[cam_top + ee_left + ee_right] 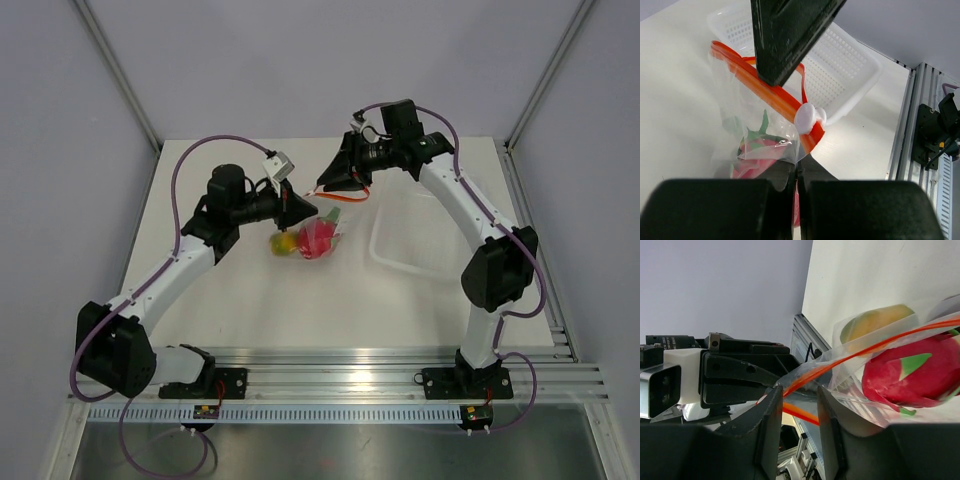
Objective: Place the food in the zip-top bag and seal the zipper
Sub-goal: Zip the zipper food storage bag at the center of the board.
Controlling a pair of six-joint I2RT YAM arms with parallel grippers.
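Note:
Next, I turn my right gripper and pinch the white slider at the bag's corner [808, 119], because my right gripper is around the orange-red zipper [744, 73], short of that slider.
The clear zip-top bag [312, 236] hangs between my two grippers above the table. Inside it are the pink-red fruit with green leaves [319, 239] and the yellow-orange oval fruit [283, 243]; the dark red one is hidden. My left gripper [306, 211] is shut on the bag's top corner, just below the white slider [809, 117] at the end of the orange-red zipper [765, 91]. My right gripper [799, 395] is open, its jaws either side of the zipper [840, 362]. The right wrist view shows both fruits, pink-red [910, 375] and yellow [875, 322].
A rigid white rectangular tray [420, 240] lies on the white table right of the bag, under my right arm; it also shows behind the bag in the left wrist view [850, 70]. An aluminium rail [350, 365] runs along the near edge.

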